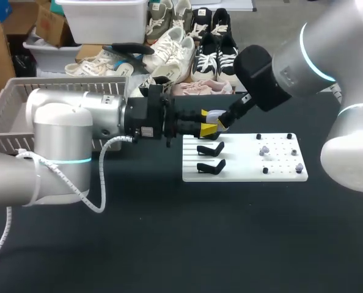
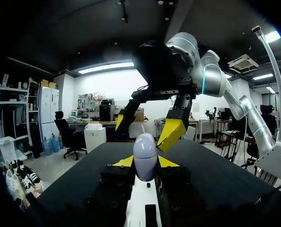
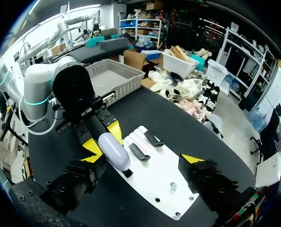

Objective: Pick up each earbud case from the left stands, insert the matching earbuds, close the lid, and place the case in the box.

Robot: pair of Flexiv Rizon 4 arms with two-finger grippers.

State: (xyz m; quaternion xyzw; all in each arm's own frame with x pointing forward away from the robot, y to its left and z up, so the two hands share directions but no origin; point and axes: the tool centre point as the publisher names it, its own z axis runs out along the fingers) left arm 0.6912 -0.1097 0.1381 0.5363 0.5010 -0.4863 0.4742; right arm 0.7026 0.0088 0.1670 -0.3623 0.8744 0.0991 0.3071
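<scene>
The pale purple earbud [image 1: 299, 166] is over a black peg [image 1: 299, 171], so the earbud will come off and the peg will stay behind when the robot lifts.
A lavender earbud case [image 1: 216, 116] with its lid down is held above the far-left corner of the white board [image 1: 279, 174]. My left gripper [image 1: 206, 122] is shut on it; in the left wrist view the case [image 2: 144, 153] stands upright between the yellow tips of that gripper [image 2: 145, 162]. My right gripper [image 2: 145, 128] hangs open just beyond and over the case, touching nothing. In the right wrist view the case [image 3: 113, 150] lies close to one finger of the wide-open right gripper [image 3: 141, 160]. Small earbuds [image 1: 264, 149] sit on the board's right half.
Three empty black stands [image 1: 209, 149] [image 1: 211, 166] sit on the board's left part. A grey mesh basket [image 1: 4, 104] stands at the table's back left. Dark tabletop [image 1: 187, 244] lies in front of the board.
</scene>
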